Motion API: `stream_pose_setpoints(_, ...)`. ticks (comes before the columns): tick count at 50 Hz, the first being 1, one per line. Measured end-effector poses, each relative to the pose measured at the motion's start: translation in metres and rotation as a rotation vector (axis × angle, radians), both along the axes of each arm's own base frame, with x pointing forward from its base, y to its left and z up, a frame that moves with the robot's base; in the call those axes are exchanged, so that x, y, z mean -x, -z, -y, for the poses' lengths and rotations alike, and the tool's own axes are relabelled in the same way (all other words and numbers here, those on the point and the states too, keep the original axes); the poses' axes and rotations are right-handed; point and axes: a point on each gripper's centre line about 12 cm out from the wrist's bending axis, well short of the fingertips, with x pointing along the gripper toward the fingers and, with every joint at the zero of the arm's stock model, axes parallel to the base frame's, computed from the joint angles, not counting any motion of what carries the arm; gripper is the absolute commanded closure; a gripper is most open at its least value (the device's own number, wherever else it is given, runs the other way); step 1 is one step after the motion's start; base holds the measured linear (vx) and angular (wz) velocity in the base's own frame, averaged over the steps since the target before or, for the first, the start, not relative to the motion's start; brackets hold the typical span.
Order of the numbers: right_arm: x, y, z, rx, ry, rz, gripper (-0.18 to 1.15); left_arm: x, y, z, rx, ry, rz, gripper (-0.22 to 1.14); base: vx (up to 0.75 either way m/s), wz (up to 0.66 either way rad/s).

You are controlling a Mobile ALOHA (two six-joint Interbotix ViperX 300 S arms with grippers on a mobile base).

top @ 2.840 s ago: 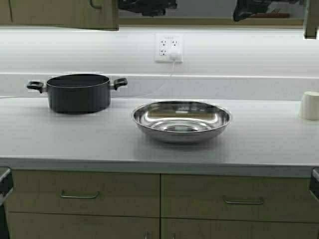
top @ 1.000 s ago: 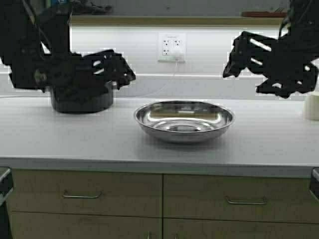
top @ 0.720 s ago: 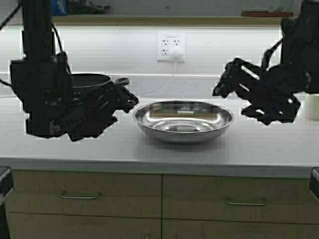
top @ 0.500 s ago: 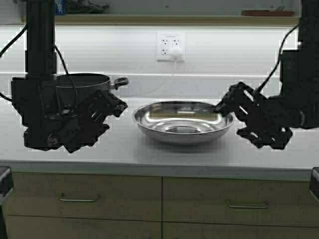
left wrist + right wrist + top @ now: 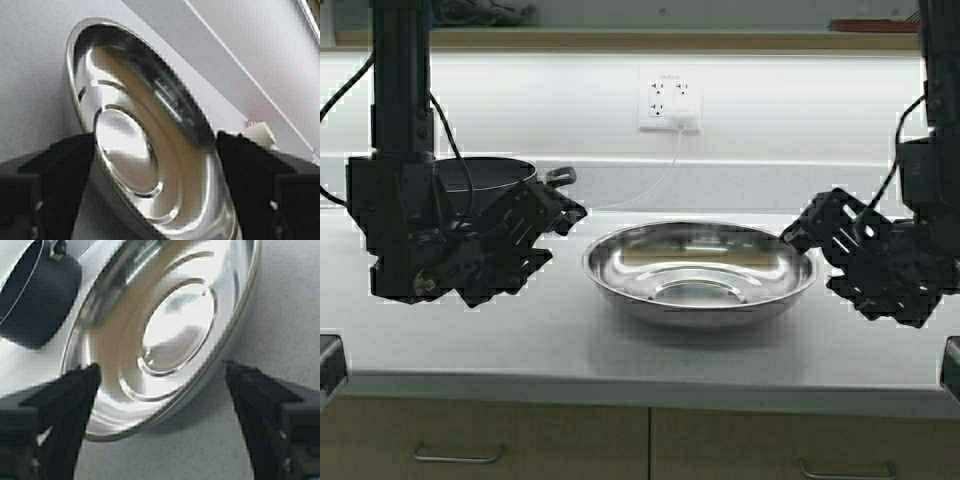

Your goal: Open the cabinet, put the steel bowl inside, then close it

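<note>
The steel bowl (image 5: 700,275) should fit in upright when the robot carries it up, since the cabinet shelf has a wide empty part (image 5: 680,15) in its middle.
The steel bowl (image 5: 700,275) sits upright on the white counter (image 5: 620,350), wide and mirror-shiny. My left gripper (image 5: 568,214) is open, low by the bowl's left rim and apart from it. In the left wrist view its gripper (image 5: 155,167) frames the bowl (image 5: 150,150) between spread fingers. My right gripper (image 5: 802,232) is open at the bowl's right rim. In the right wrist view its gripper (image 5: 160,392) frames the bowl (image 5: 170,335) too. The cabinet's wooden bottom edge (image 5: 620,39) runs along the top; its doors are out of view.
A dark two-handled pot (image 5: 490,172) stands at the back left, partly behind my left arm, and shows in the right wrist view (image 5: 35,300). A wall outlet (image 5: 668,103) with a plugged cord is behind the bowl. Base drawer fronts (image 5: 520,445) lie below the counter edge.
Both arms have come down from cabinet height to either side of the bowl. The robot has moved closer to the counter, so the bowl looks larger and lower.
</note>
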Motion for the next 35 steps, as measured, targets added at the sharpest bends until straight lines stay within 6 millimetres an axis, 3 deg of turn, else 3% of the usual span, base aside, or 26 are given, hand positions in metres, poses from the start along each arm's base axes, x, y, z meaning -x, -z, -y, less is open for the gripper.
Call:
stream_pose_setpoints(27,0.007,0.037,0.006,-0.03,0.039,-0.071,-0.07,0.006,0.002,0.005,0.014,0.055,-0.025,-0.09,0.12,0.0)
stream_pose_setpoints(35,-0.002,0.048,0.01,-0.05,0.061,-0.056,-0.07,0.003,0.025,0.006,0.072,0.067,-0.116,-0.09,0.02,0.03)
